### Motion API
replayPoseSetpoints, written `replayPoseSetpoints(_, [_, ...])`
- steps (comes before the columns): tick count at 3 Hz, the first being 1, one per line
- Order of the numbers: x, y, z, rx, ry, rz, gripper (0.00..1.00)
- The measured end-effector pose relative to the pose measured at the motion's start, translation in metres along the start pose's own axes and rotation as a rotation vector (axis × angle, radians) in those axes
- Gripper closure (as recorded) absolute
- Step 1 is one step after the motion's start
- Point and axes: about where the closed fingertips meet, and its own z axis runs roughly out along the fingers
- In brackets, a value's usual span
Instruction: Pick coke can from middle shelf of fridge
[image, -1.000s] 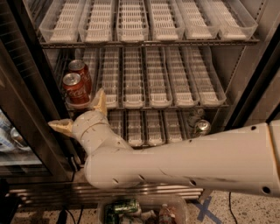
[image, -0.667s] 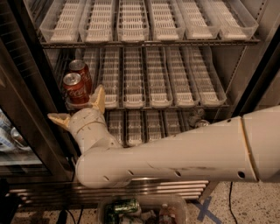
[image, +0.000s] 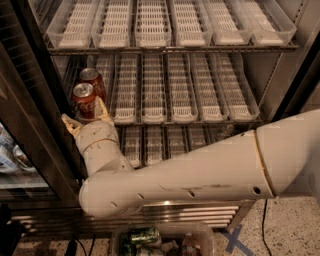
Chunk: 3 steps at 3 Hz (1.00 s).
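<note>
The front coke can's base (image: 87, 116) has my gripper's fingers low down at it, so I should move back, open, and come up around the can's body (image: 85, 101) before I close.
A red coke can (image: 84, 100) with a silver top stands at the front of the leftmost tray on the middle shelf (image: 200, 107) of the fridge (image: 30, 125). A second red can (image: 93, 80) stands right behind it. My gripper (image: 86, 116) is open just below and in front of the front can, one tan finger (image: 102, 111) to its right and the other (image: 70, 124) to its lower left. The fingers straddle the can's base without closing on it.
The top shelf (image: 170, 30) holds empty clear trays. My white arm (image: 200, 170) crosses in front of the lower shelf and hides most of it. The dark door frame (image: 35, 100) stands at the left. A bin with cans (image: 160, 240) sits on the floor below.
My gripper has risen and moved in toward the front coke can, and the forearm has swung further across the lower shelf, hiding the silver can there.
</note>
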Motion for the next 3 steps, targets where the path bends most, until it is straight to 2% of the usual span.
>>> replayPoseSetpoints(1, [-0.0009,0.0026,-0.0038,0.001,-0.003,0.003,0.68])
replayPoseSetpoints(2, [-0.0019,0.0010,-0.0023,0.030,-0.017,0.016,0.74])
replayPoseSetpoints(3, [-0.0044,-0.0048,-0.0065,0.065,-0.025,0.019,0.55])
